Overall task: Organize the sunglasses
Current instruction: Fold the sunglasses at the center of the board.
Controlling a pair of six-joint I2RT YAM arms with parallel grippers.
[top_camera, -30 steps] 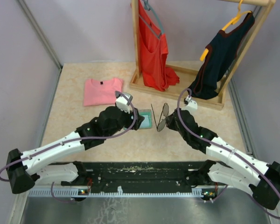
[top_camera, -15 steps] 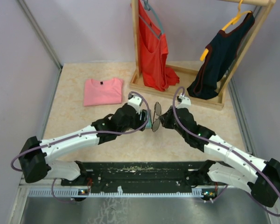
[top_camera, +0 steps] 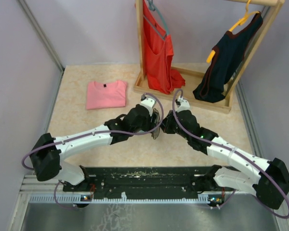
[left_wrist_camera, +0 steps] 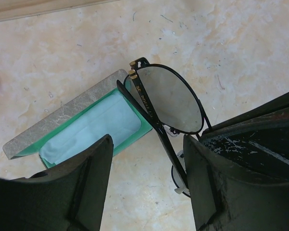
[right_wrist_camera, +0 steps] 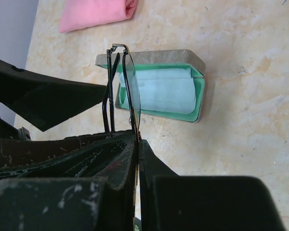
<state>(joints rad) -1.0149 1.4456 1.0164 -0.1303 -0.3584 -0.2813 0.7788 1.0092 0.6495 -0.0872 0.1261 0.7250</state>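
I should back off with my left gripper and use it to turn the grey case by its lid [left_wrist_camera: 65, 113] into line, because the sunglasses in my right gripper [left_wrist_camera: 166, 98] lie across the case.
The sunglasses [left_wrist_camera: 171, 98], thin dark frame with grey lenses, hang in the air above the table, pinched at the bridge between the lenses by my right gripper [right_wrist_camera: 137, 137], which is shut on them. In the top view they [top_camera: 156, 124] sit between the two wrists. My left gripper [left_wrist_camera: 147, 147] is open, and one folded arm of the glasses runs down just inside its right finger [left_wrist_camera: 216, 183] without a visible grip. Beneath lies the open grey case [right_wrist_camera: 149, 56] with green lining, and a light blue cloth [right_wrist_camera: 156, 89] lies inside it.
A folded pink shirt [top_camera: 106, 94] lies at the back left. A wooden clothes rack [top_camera: 183, 89] stands at the back right with a red top [top_camera: 156, 48] and a dark top [top_camera: 226, 62] on hangers. Purple walls close in both sides.
The right gripper has carried the sunglasses leftward. The left gripper has swung right and forward until its open fingers straddle the glasses' arm over the case.
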